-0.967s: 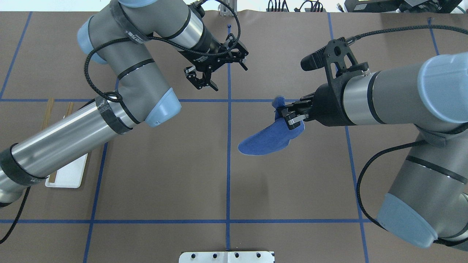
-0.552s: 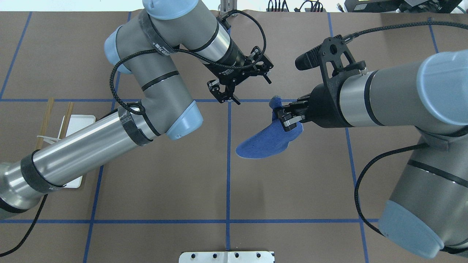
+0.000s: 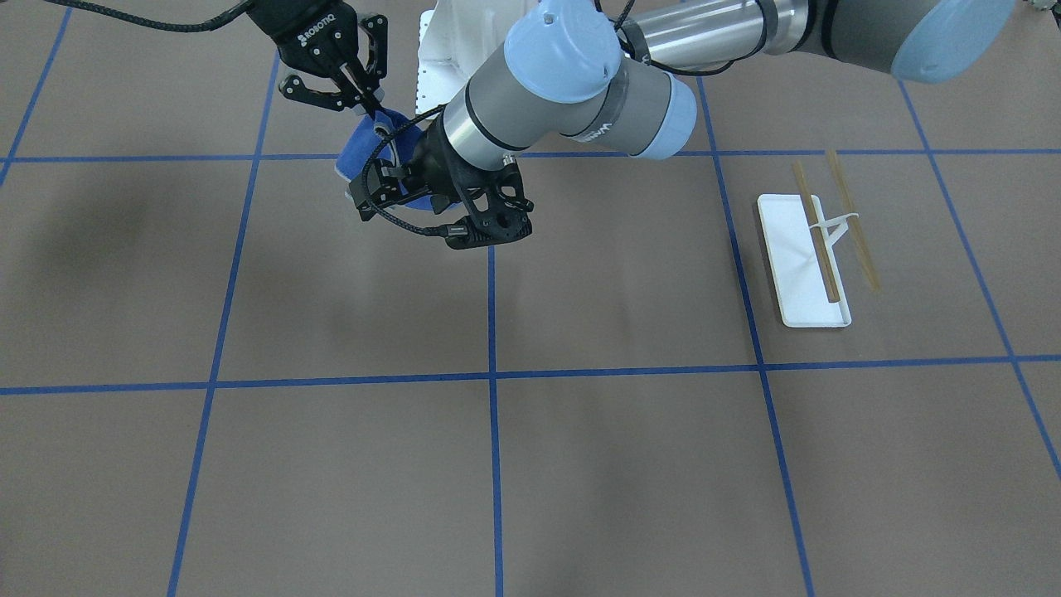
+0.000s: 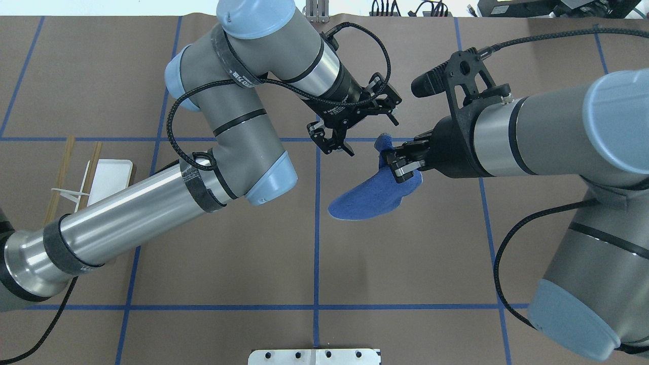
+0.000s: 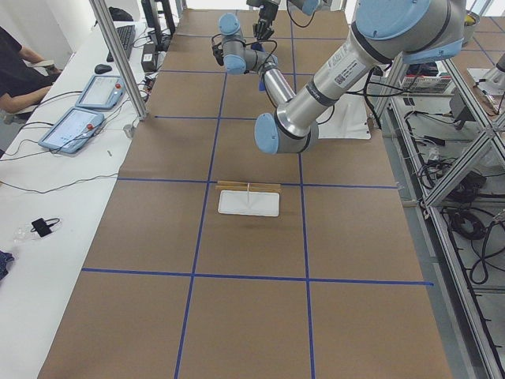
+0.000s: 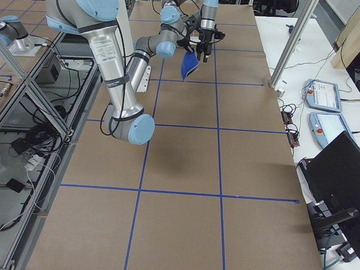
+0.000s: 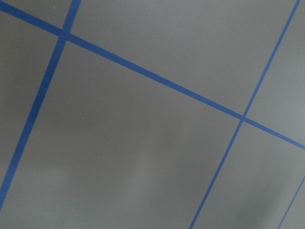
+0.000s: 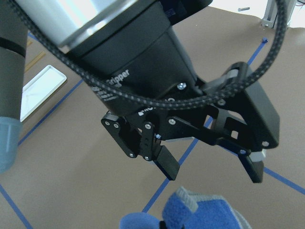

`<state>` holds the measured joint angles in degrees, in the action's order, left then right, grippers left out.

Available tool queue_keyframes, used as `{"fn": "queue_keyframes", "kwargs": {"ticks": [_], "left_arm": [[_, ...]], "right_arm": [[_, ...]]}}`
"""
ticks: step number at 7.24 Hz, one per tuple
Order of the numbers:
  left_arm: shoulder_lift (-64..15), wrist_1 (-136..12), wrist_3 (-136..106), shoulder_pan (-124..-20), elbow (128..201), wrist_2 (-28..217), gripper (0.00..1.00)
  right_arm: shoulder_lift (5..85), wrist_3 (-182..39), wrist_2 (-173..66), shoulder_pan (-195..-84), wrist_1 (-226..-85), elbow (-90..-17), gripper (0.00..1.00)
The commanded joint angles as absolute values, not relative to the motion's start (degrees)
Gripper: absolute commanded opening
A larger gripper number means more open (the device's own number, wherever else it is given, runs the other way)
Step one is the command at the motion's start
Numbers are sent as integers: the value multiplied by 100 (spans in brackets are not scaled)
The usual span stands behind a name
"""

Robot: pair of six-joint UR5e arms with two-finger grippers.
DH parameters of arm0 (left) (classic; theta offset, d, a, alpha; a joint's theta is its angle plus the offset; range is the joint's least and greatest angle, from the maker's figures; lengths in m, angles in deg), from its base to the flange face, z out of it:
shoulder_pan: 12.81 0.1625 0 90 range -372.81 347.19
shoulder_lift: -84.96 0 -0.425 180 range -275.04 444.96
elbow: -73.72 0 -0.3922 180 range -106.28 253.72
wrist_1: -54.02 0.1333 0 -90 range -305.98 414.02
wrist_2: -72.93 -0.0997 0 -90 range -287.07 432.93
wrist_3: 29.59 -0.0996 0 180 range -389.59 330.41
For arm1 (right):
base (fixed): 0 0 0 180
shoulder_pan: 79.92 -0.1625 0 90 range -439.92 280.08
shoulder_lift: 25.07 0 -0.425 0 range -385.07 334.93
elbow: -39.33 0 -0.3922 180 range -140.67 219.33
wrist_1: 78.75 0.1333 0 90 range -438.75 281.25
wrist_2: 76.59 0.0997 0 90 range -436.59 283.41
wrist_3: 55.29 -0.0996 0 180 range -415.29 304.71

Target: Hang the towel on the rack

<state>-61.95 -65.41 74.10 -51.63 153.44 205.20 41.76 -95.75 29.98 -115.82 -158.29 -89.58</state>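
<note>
My gripper is going to lay the royal-blue towel over the rack. The two tan dowels run close together side by side, so the towel will hang across both and stay.
The royal-blue towel hangs in the air over the table's middle, pinched at its upper edge by my right gripper, which is shut on it. It also shows in the front view and the right wrist view. My left gripper is open and empty, its fingers spread just beside the towel's raised corner; the right wrist view shows it close above that corner, apart from it. The rack, with a white base and two tan dowels, stands at the table's left side, partly under my left arm.
The brown table is marked with blue tape lines. The white bolted pedestal plate sits at the near edge. The left wrist view shows only bare table. A side bench with tablets and a seated person lies beyond the table.
My left arm has swung right, bringing its open gripper from the far centre line up to the towel's raised corner. The rack's base is more uncovered. The right gripper and towel barely moved.
</note>
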Motion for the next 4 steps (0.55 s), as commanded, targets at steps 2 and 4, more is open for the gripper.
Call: {"fn": "queue_keyframes", "kwargs": {"ticks": [2, 4], "left_arm": [[-6243, -6560, 7421, -5157, 15335, 20660, 66], [-6270, -6586, 7421, -5148, 15334, 20714, 36]], "right_arm": [[4191, -9572, 3002, -11587, -15838, -8977, 0], [4208, -9572, 3002, -11587, -15838, -8978, 0]]}}
